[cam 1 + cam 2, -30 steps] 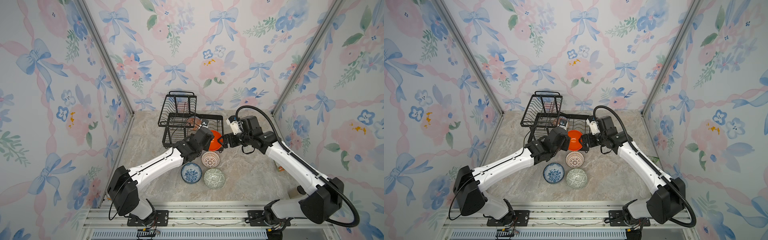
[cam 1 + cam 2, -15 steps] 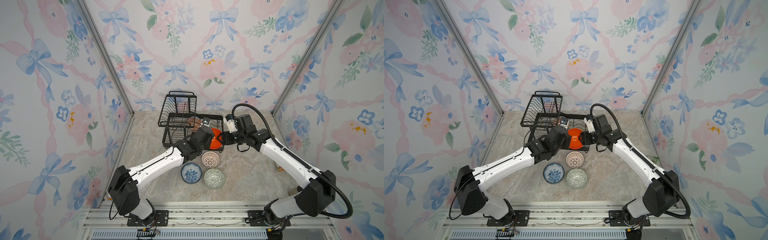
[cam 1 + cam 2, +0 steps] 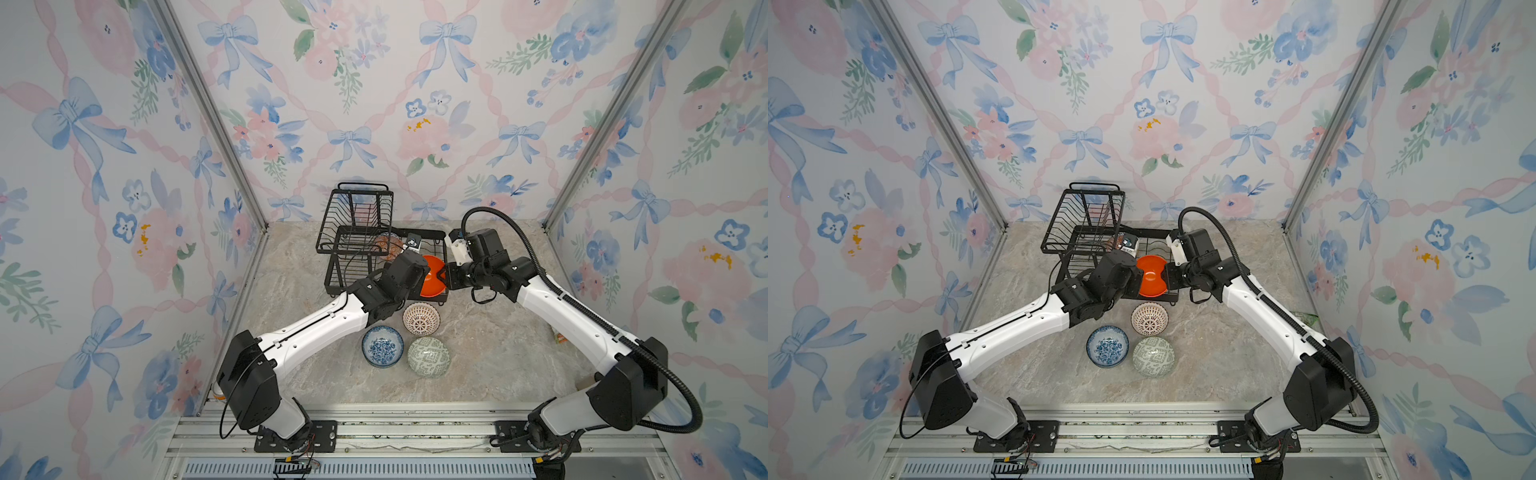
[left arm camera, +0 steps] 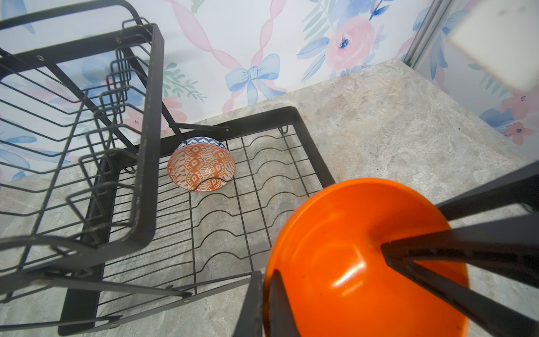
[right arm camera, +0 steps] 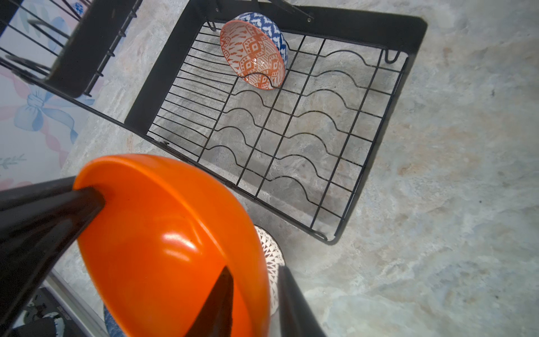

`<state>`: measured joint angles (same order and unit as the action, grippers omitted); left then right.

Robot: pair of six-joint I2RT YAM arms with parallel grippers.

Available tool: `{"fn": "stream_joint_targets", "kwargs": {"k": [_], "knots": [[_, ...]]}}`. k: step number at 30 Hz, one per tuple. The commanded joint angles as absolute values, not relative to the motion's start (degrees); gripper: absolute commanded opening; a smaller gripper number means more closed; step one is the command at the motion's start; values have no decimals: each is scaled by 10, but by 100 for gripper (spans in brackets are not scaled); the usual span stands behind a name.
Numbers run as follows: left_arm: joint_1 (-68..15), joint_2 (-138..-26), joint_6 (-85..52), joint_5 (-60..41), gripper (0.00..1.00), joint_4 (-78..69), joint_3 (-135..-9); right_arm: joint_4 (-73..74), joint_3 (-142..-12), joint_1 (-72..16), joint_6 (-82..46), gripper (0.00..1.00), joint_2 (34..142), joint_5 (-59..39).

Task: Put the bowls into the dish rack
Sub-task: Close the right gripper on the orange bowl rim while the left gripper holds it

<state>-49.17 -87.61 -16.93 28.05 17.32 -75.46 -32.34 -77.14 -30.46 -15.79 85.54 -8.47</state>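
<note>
Next, I take the opposite rim with my right gripper and load the orange bowl, because my left gripper holds the orange bowl's rim on the patterned bowl's side.
The plain orange bowl (image 3: 432, 276) (image 3: 1152, 276) hangs tilted above the front of the black dish rack (image 3: 353, 266) (image 3: 1075, 249). My left gripper (image 3: 424, 276) (image 4: 267, 291) is shut on the bowl's left rim. My right gripper (image 3: 444, 276) (image 5: 253, 267) straddles the opposite rim, one finger inside the bowl. Its outer finger (image 5: 291, 291) stands a narrow gap off the wall. A red-orange patterned bowl (image 4: 201, 166) (image 5: 253, 55) leans in the rack's low tray. The lattice bowl (image 3: 420, 319), blue floral bowl (image 3: 382, 346) and grey-green bowl (image 3: 429, 356) sit on the table in front.
The rack's raised basket tier (image 3: 357, 220) stands at the back left, over part of the low tray. Flowered walls and metal corner posts close in the marble table on three sides. A small orange object (image 3: 561, 338) lies by the right wall.
My right gripper has moved left onto the orange bowl's right rim, and its jaws have narrowed from wide open. The left gripper has kept hold of the bowl.
</note>
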Motion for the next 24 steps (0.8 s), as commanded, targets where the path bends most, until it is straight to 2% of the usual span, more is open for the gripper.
{"fn": "stream_joint_targets", "kwargs": {"k": [1, 6, 7, 16, 17, 18, 20, 23, 24], "knots": [[-493, -878, -163, 279, 0, 151, -771, -323, -790, -310, -157, 22, 860, -74], [-492, -878, -164, 275, 0, 150, -768, -324, -788, -310, -157, 1, 858, -67], [-492, -877, -164, 274, 0, 151, -767, -325, -789, -310, -158, 0, 858, -65], [-488, -838, -144, 172, 0, 110, -717, -323, -785, -313, -153, 0, 860, -61], [-487, -835, -144, 164, 3, 110, -713, -323, -785, -314, -153, 0, 859, -60], [-486, -832, -143, 161, 10, 110, -709, -323, -785, -314, -152, 0, 860, -59], [-485, -824, -139, 149, 44, 108, -697, -322, -783, -314, -152, 0, 860, -58], [-481, -808, -136, 146, 77, 105, -679, -321, -781, -315, -147, 0, 859, -53], [-479, -801, -136, 147, 84, 105, -672, -321, -781, -315, -145, 0, 859, -52]]}}
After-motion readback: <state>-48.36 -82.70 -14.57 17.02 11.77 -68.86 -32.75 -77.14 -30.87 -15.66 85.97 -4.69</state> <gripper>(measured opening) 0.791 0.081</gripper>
